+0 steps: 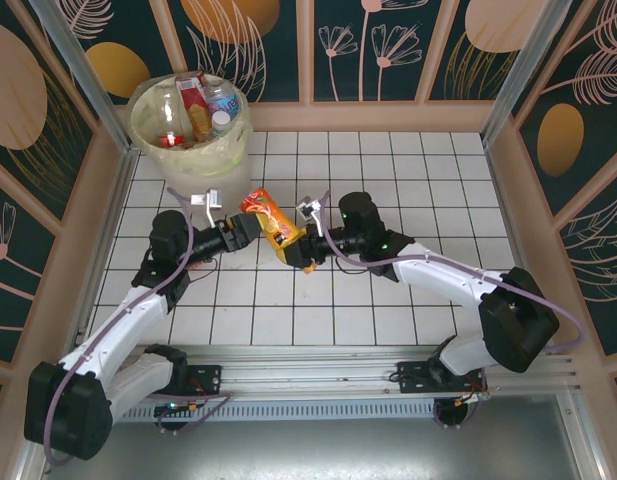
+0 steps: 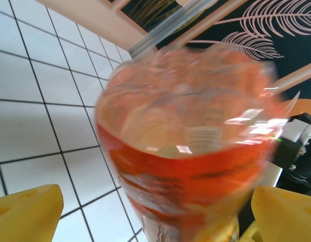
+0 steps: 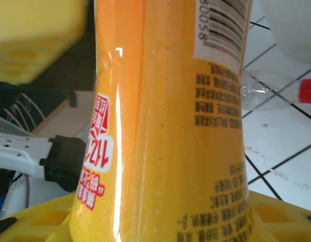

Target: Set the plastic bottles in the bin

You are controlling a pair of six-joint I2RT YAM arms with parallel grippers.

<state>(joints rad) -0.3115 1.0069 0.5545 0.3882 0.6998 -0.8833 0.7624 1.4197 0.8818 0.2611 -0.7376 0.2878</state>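
My left gripper needs to close on the bottle's upper end (image 1: pixel 257 202) before my right gripper opens, because my right gripper is holding the orange bottle (image 1: pixel 277 224) far from the bin.
An orange plastic bottle (image 1: pixel 278 228) with a red and yellow label hangs tilted over the middle of the tiled floor, between both arms. My right gripper (image 1: pixel 308 250) is shut on its lower end; in the right wrist view the bottle (image 3: pixel 170 126) lies against the yellow fingers (image 3: pixel 39 40). My left gripper (image 1: pixel 258 228) is at its upper end, open. There the blurred bottle (image 2: pixel 185 151) sits between the spread yellow fingers (image 2: pixel 24 212) with gaps on both sides. The white bin (image 1: pixel 148 100) with its pale yellow bag stands at the back left and holds several bottles (image 1: pixel 200 108).
A clear bottle with a red cap (image 3: pixel 281 93) lies on the white tiles beyond the held bottle. Patterned wall panels and metal posts (image 1: pixel 73 60) enclose the floor on three sides. The arm bases stand on the rail (image 1: pixel 308 375) at the near edge.
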